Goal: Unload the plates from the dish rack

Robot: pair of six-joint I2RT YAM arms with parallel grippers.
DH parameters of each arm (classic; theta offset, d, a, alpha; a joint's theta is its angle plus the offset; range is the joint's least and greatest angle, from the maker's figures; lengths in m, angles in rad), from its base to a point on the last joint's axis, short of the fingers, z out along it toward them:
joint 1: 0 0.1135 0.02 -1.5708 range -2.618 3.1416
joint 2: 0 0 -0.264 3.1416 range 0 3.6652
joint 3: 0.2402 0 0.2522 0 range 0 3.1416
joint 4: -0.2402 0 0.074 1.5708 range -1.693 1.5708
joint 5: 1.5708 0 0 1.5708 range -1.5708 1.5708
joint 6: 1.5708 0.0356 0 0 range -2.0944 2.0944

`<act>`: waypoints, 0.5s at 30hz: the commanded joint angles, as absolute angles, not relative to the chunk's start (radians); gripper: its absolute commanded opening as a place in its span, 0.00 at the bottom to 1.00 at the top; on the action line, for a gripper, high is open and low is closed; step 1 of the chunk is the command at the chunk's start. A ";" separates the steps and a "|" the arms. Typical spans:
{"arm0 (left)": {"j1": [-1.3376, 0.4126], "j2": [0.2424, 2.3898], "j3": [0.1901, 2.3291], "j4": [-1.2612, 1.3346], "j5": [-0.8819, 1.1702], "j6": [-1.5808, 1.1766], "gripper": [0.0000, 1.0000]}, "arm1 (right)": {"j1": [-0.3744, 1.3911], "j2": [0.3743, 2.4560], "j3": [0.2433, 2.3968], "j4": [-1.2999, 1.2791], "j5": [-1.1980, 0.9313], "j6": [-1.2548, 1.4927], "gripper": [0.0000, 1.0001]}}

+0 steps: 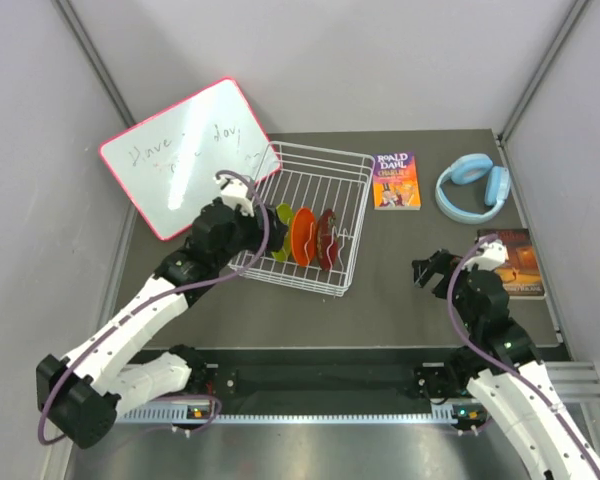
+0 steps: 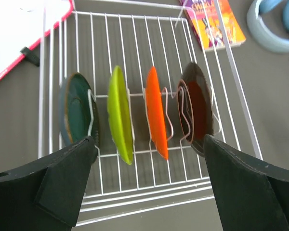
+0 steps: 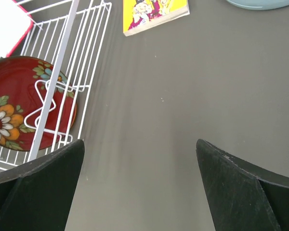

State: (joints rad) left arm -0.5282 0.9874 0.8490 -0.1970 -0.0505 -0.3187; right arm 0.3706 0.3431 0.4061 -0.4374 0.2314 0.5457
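Note:
An open gap [image 2: 171, 102] separates the orange and dark red plates, so the robot's left gripper should go on toward the dark red plate's rim [image 1: 327, 215] and close across it.
The white wire dish rack [image 1: 325, 150] stands at the middle of the table. Four plates stand on edge in its dividers; in the left wrist view they are dark teal [image 2: 76, 108], lime green [image 2: 120, 113], orange [image 2: 156, 113] and dark red [image 2: 195, 108]. From above I see the lime [image 1: 283, 232], orange [image 1: 302, 235] and red [image 1: 326, 238] plates; the teal one is hidden by my left arm. My left gripper [image 2: 148, 142] is open and empty, above the rack's near-left side, jaws spanning the row of plates. My right gripper [image 3: 139, 144] is open and empty over bare table, right of the rack; the flowered red plate [image 3: 14, 106] shows at its left.
A pink-framed whiteboard [image 1: 185, 165] leans at the back left, touching the rack. A Roald Dahl book [image 1: 396, 180] and blue headphones [image 1: 473, 185] lie behind and right of the rack. Another book [image 1: 515, 262] lies at the right edge beside my right arm.

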 commanded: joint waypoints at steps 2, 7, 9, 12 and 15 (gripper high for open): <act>-0.667 1.044 0.897 -0.149 -0.264 -0.235 0.99 | 0.379 0.242 0.376 -0.394 0.255 0.568 1.00; -0.702 1.078 0.890 -0.063 -0.201 -0.215 0.99 | 0.380 0.261 0.376 -0.377 0.252 0.548 1.00; -0.707 1.071 0.871 -0.023 -0.164 -0.209 0.99 | 0.380 0.284 0.379 -0.371 0.259 0.545 0.99; -0.715 1.097 0.894 -0.008 -0.141 -0.207 0.99 | 0.382 0.304 0.380 -0.367 0.264 0.542 1.00; -0.733 1.150 0.928 -0.009 -0.155 -0.196 0.94 | 0.380 0.308 0.380 -0.367 0.265 0.542 1.00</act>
State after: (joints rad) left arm -0.7128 1.0996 0.8616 -0.0967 -0.1638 -0.2276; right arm 0.3710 0.2989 0.3729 -0.4095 0.2432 0.5507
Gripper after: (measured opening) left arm 0.951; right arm 0.996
